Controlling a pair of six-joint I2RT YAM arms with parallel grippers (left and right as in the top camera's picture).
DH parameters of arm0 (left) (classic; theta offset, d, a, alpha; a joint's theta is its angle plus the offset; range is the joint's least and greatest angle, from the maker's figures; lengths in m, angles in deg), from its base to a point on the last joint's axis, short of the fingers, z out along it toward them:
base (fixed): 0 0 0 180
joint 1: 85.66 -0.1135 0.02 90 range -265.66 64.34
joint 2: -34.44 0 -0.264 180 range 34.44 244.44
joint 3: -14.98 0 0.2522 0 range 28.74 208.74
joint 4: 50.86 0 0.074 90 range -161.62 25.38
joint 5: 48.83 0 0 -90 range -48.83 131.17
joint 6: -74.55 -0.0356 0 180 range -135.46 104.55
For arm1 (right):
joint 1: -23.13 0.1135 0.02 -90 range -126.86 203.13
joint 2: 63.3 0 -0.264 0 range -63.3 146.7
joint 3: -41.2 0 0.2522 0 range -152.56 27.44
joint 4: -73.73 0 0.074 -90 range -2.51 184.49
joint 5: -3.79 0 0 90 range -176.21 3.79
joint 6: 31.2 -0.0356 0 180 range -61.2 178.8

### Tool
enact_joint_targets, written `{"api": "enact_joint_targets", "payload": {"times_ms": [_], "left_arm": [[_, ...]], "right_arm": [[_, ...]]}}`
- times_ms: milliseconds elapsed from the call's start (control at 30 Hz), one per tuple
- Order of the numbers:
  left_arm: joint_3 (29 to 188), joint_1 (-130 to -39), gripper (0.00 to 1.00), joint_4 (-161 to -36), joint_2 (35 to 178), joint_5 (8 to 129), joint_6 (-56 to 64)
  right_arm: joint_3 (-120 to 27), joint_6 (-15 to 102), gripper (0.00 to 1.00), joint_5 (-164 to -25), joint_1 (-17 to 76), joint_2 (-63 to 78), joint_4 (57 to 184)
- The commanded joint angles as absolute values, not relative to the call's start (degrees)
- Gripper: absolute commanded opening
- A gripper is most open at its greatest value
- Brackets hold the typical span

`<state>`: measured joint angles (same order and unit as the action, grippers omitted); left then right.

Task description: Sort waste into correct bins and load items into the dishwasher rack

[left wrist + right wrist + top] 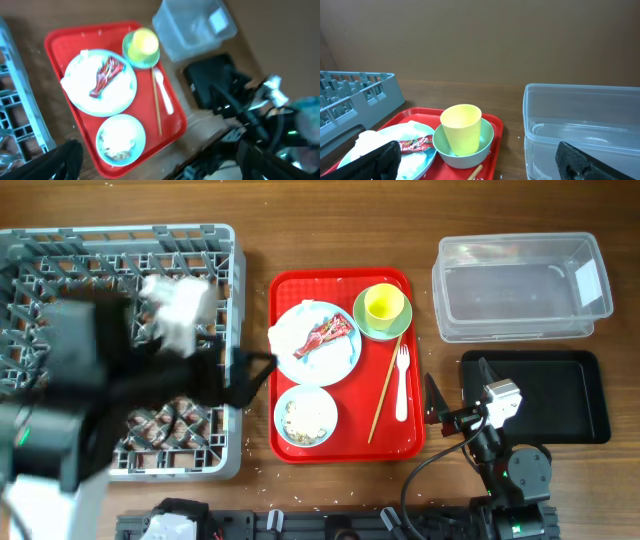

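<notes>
The pale blue plate is covered with waste, so the robot's left gripper should move back over the rack while its right gripper first lifts the red wrapper off.
A pale blue plate on the red tray holds a crumpled white napkin and a red wrapper. A yellow cup stands in a green bowl. A bowl holds rice crumbs. A single chopstick and a white fork lie beside them. My left gripper is open and empty, high above the tray's left side, its arm blurred over the grey rack. My right gripper is open and empty, low by the tray's right edge, facing the cup.
The red tray lies between the rack and the bins. The clear tub is at the back right, and the black tray is in front of it. My right arm's base is at the front right.
</notes>
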<state>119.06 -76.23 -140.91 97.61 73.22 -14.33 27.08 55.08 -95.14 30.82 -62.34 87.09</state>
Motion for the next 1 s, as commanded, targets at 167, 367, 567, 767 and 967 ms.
{"api": "enact_joint_targets", "payload": {"times_ms": [167, 367, 567, 767, 967], "left_arm": [[121.0, -57.3, 1.0, -133.1, 112.9, 78.8, -16.3], [121.0, -54.1, 1.0, -131.7, 119.4, 79.1, -16.3], [121.0, -64.4, 1.0, -136.4, 117.0, 61.5, -3.7], [121.0, -91.8, 1.0, -147.2, 112.8, 55.2, -2.7], [121.0, -110.8, 1.0, -150.0, 113.0, 55.2, -2.8]], "right_arm": [[27.1, 55.7, 1.0, -94.9, 30.6, -62.5, 86.9], [27.1, 55.6, 1.0, -94.9, 30.6, -62.5, 86.9], [27.1, 55.6, 1.0, -94.9, 30.6, -62.5, 86.9], [27.1, 55.6, 1.0, -94.9, 30.6, -62.5, 86.9], [27.1, 55.6, 1.0, -94.9, 30.6, -62.5, 86.9]]}}
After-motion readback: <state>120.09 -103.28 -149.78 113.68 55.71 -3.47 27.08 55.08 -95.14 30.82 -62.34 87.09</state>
